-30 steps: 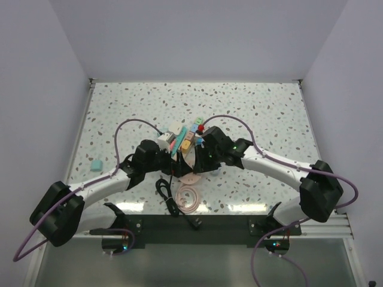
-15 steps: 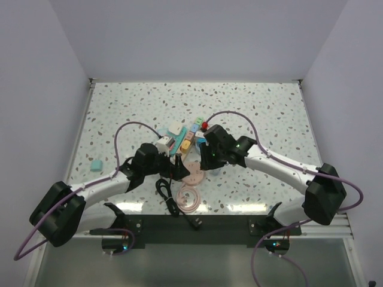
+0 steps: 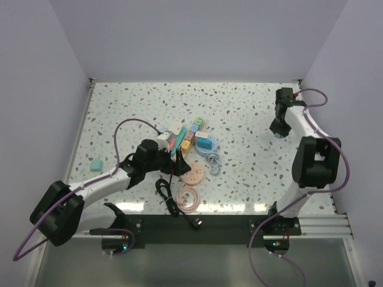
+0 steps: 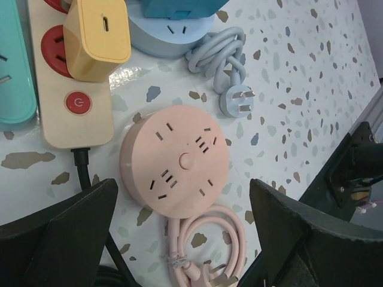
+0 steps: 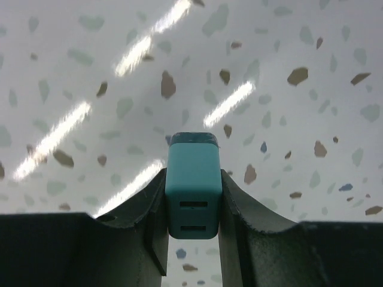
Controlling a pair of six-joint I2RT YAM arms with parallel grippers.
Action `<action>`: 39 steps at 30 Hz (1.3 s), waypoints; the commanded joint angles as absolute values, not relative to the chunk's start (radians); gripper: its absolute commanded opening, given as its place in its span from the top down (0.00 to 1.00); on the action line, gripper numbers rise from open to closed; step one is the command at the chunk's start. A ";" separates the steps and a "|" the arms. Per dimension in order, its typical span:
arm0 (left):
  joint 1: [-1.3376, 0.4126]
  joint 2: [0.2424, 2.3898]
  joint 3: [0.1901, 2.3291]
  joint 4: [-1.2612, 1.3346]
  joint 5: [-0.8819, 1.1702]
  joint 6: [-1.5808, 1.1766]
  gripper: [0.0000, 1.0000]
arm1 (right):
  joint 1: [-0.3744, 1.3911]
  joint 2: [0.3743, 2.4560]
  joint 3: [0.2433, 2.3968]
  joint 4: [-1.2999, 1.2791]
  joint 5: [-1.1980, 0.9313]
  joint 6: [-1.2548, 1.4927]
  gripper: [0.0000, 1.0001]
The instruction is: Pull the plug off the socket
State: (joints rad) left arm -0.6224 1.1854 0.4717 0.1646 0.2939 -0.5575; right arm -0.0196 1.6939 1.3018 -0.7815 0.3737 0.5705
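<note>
The pink cable coil (image 3: pixel 188 198) has a tie that holds its strands (image 4: pixel 178 262) together, so the coil should come along still bundled when I carry the pink round socket disc.
The plug (image 5: pixel 192 185) is a small teal block with two slots in its end face. My right gripper (image 5: pixel 192 239) is shut on it, holding it above bare table near the right wall, and the top view shows that gripper (image 3: pixel 277 128) far from the socket. The socket (image 4: pixel 60 113) is a pale wooden strip with red round faces, a red button and a black cable. It lies in the middle cluster (image 3: pixel 184 143) with a yellow plug (image 4: pixel 99 36) standing in it. My left gripper (image 4: pixel 179 239) hangs open over a pink round socket disc (image 4: pixel 175 160), just near of the strip.
A teal strip (image 4: pixel 12 66) lies beside the wooden one. A pale blue socket block (image 4: pixel 170 33) with a coiled grey-blue cable and plug (image 4: pixel 230 66) sits behind the disc. A pink cable coil (image 3: pixel 190 197), a black cable (image 3: pixel 164 190) and a teal block (image 3: pixel 95 164) lie near.
My right arm has swung away from the middle cluster to the far right of the table, carrying the teal plug. The left arm has barely moved and its gripper stays open.
</note>
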 commanded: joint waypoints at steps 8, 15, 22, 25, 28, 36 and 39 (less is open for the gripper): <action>-0.731 1.354 0.690 -0.122 0.145 -0.508 0.05 | -0.161 2.080 1.707 -0.877 0.454 0.713 0.60; -0.828 1.462 0.791 -0.261 -0.058 -0.525 0.05 | -0.219 2.157 1.801 -0.902 0.371 0.687 0.13; -0.911 1.528 0.824 -0.318 -0.189 -0.555 0.00 | -0.215 1.970 1.740 -0.853 0.183 0.624 0.02; -0.942 1.537 0.818 -0.261 -0.183 -0.545 0.00 | -0.198 1.864 1.681 -0.856 0.152 0.601 0.02; -0.971 1.555 0.833 -0.219 -0.166 -0.542 0.00 | -0.190 1.774 1.614 -0.871 0.115 0.580 0.02; -1.019 1.574 0.841 -0.273 -0.146 -0.540 0.00 | -0.150 1.565 1.410 -0.862 0.074 0.540 0.02; -1.019 1.461 0.799 -0.276 -0.155 -0.549 0.00 | -0.140 1.533 1.368 -0.864 0.063 0.522 0.02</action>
State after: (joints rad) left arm -1.0092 1.5593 0.8429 -0.2302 -0.1379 -0.5488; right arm -0.1505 1.5768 1.3979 -0.8623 0.1005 0.5591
